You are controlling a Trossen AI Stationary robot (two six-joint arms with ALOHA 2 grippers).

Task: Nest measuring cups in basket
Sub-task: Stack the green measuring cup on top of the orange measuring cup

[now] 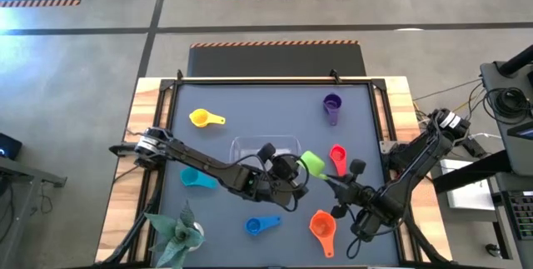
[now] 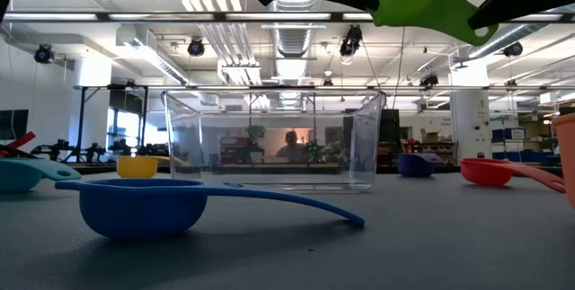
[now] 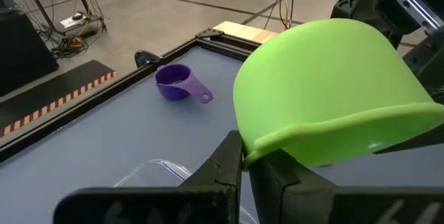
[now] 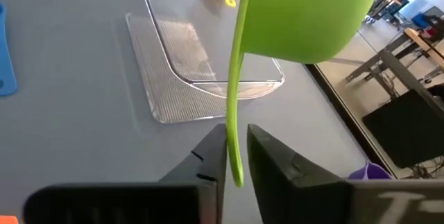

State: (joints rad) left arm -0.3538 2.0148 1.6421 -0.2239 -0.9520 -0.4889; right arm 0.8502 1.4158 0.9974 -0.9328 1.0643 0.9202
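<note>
Next, my left gripper opens, since it is pinching the green cup's rim (image 1: 306, 161), and my right gripper should lower the cup by its handle into the orange cup (image 1: 321, 223).
The green measuring cup (image 1: 312, 164) hangs in the air just right of the clear basket (image 1: 265, 146), and my left gripper is shut on it. My left gripper (image 1: 291, 171) comes at it from the left and my right gripper (image 1: 330, 179) from the right. In the low view the green cup (image 2: 422, 3) is high above the table. The basket (image 2: 274, 142) stands flat on the mat with nothing in it. The yellow (image 1: 200, 118), purple (image 1: 332, 104), red (image 1: 337, 154), teal (image 1: 196, 178), blue (image 1: 260, 226) and orange (image 1: 323, 226) cups lie scattered on the mat. My left gripper pinches the green cup's rim (image 3: 253, 149) between its two fingers, on the side away from the handle, reaching in from the table's left. The cup is lifted clear and tilted. My right gripper has the green cup's flat handle (image 4: 233, 141) between its two fingers, near the free end (image 4: 237, 179), but does not pinch it yet. The fingers lie along the handle and come from the table's right. The bowl (image 4: 305, 16) stands out beyond the fingertips, clear of the table.
A green artificial plant (image 1: 175, 231) stands at the near left corner. The red cup lies just under the right arm and the orange cup beside its wrist. The mat has a raised black frame (image 1: 266, 80). In the low view a person (image 2: 292, 146) shows far behind the table.
</note>
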